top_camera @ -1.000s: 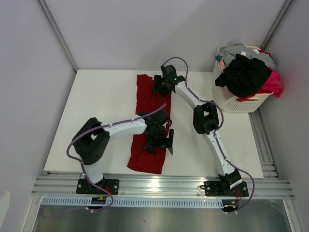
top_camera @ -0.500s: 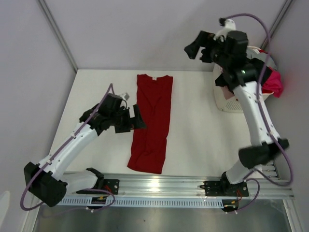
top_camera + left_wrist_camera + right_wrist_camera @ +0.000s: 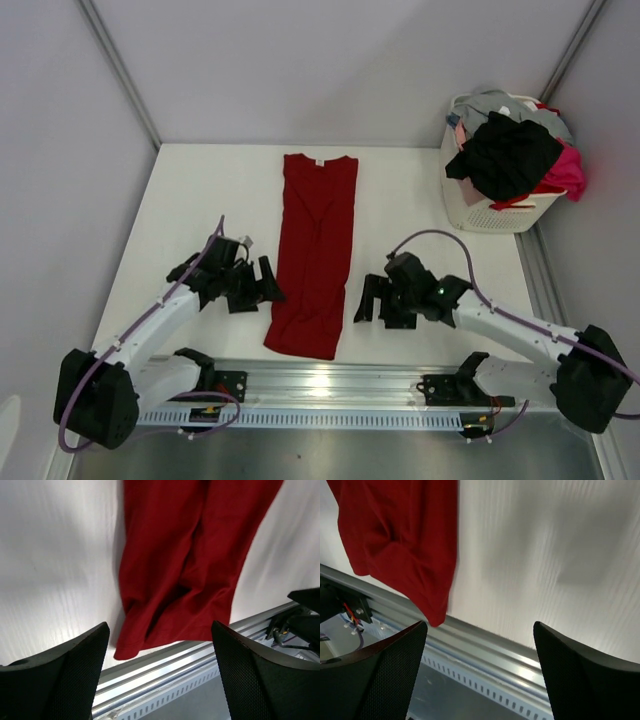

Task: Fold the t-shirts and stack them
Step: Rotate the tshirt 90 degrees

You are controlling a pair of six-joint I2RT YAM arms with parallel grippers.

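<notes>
The dark red t-shirt (image 3: 314,255) will sag between my grippers and fold over itself as I lift it, because the near hem (image 3: 303,351) lies limp and rippled.
A dark red t-shirt (image 3: 315,250) lies on the white table, folded into a long narrow strip from the far edge to the near edge. Its near end shows in the left wrist view (image 3: 185,565) and the right wrist view (image 3: 400,540). My left gripper (image 3: 268,283) is open and empty, low beside the strip's near left side. My right gripper (image 3: 368,301) is open and empty, low beside its near right side. Neither touches the cloth. Other t-shirts, black (image 3: 505,155), pink and grey, are heaped in a basket.
A white laundry basket (image 3: 492,212) stands at the table's far right corner. The aluminium rail (image 3: 340,380) runs along the near edge, also in both wrist views. White walls close in the back and sides.
The right arm swung down from high above the basket to the table beside the shirt's near right side. The left gripper moved a little nearer along the shirt's left side.
</notes>
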